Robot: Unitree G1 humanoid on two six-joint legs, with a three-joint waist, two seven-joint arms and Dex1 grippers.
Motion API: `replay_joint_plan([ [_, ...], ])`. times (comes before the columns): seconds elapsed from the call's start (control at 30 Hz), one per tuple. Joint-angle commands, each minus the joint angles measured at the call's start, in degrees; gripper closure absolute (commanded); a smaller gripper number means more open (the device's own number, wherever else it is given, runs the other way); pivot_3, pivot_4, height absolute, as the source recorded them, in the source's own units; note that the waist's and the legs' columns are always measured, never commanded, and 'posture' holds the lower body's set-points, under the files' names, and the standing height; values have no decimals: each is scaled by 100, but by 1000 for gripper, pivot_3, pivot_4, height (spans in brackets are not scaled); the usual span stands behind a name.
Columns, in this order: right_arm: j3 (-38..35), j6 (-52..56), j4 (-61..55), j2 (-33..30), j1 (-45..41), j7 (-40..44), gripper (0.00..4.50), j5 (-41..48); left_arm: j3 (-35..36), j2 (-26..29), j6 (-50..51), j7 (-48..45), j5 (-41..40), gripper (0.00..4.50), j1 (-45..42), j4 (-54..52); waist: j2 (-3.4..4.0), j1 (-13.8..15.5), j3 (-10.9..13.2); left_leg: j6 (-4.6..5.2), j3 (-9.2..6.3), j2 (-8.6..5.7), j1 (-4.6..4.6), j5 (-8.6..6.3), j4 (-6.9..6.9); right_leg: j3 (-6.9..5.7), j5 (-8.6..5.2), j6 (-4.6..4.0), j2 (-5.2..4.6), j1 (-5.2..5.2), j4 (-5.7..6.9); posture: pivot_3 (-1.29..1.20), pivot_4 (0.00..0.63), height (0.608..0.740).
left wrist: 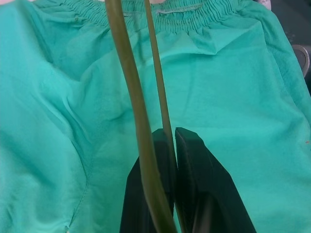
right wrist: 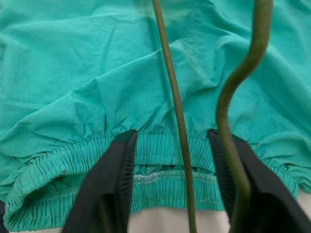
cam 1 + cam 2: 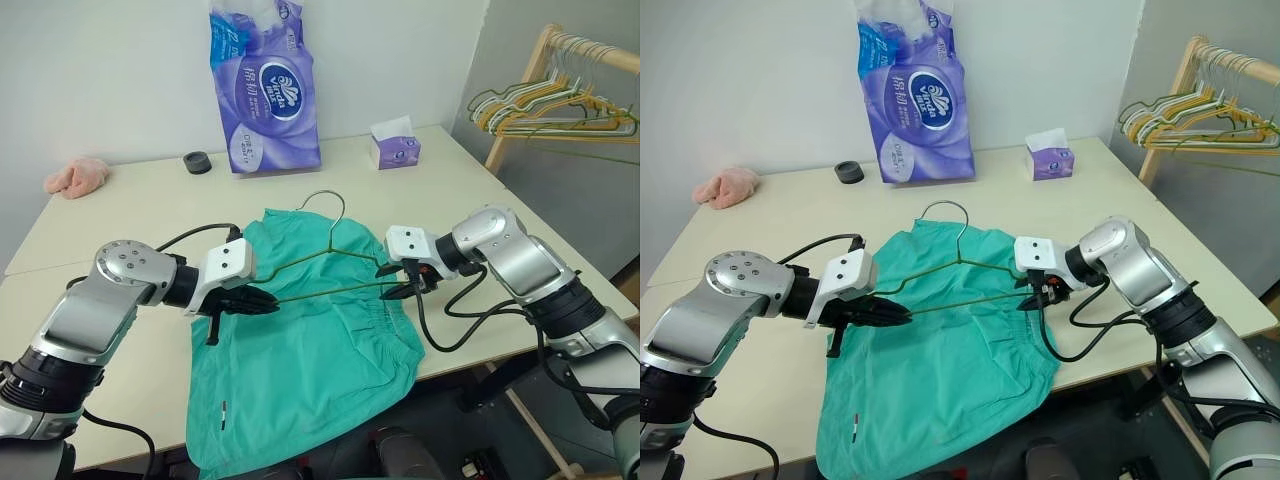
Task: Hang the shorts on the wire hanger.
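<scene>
The hanger over the shorts (image 3: pixel 398 325) is in my left gripper, outside the waistband. Next, my right gripper grabs the other end (image 3: pixel 376 285) and pulls the hanger clear first.
The teal shorts (image 3: pixel 320 370) lie spread on the table (image 3: pixel 120 220), their lower part hanging over the front edge. The olive wire hanger (image 3: pixel 330 250) lies across them, hook pointing to the far side. My left gripper (image 3: pixel 262 300) is shut on the hanger's left end; the left wrist view shows its fingers (image 1: pixel 199 184) pinching the thin wire (image 1: pixel 133 97). My right gripper (image 3: pixel 392 282) is at the hanger's right end. In the right wrist view its fingers (image 2: pixel 112 184) stand apart, with the hanger wire (image 2: pixel 170 82) and the gathered waistband (image 2: pixel 146 165) between them.
At the back of the table stand a purple toilet paper pack (image 3: pixel 265 85), a small purple tissue box (image 3: pixel 394 148) and a black ring (image 3: pixel 198 162). A pink cloth lump (image 3: pixel 77 176) lies at far left. A wooden rack with several hangers (image 3: pixel 560 105) stands off the table's right.
</scene>
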Motion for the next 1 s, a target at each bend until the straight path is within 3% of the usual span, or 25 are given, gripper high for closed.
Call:
replay_joint_plan([
  [0.03,37,50,7,126,-146,-72,3543,-165,54,52,-37,-2,-22,4500,-128,-161,0,-2,0,0,0,0,0,0,0,0,0,0,0,0,1,-224,43,740],
  [0.13,38,66,53,215,-140,-132,4477,-241,52,63,-42,-33,-20,4500,-126,-171,0,0,0,0,0,0,0,0,0,0,0,0,0,-2,3,-224,43,740],
  [0.47,-63,503,-183,224,-28,37,4477,-85,211,-179,-60,231,-109,4500,-125,-118,0,-1,0,-1,-2,-2,-1,0,0,0,0,-1,-1,-4,3,-225,40,740],
  [0.73,-378,1278,-470,101,135,-10,4500,309,568,-241,-556,687,122,2193,-106,613,-5,-3,-4,-2,-8,-3,-4,0,0,-5,1,-1,-3,-8,5,-239,36,740],
  [1.0,-1022,2305,-936,-221,704,-393,4500,825,1856,-121,-452,1314,-152,2193,-7,1861,-5,-3,-5,-3,-11,-3,-12,0,0,-8,1,-1,-4,-19,7,-246,32,740],
])
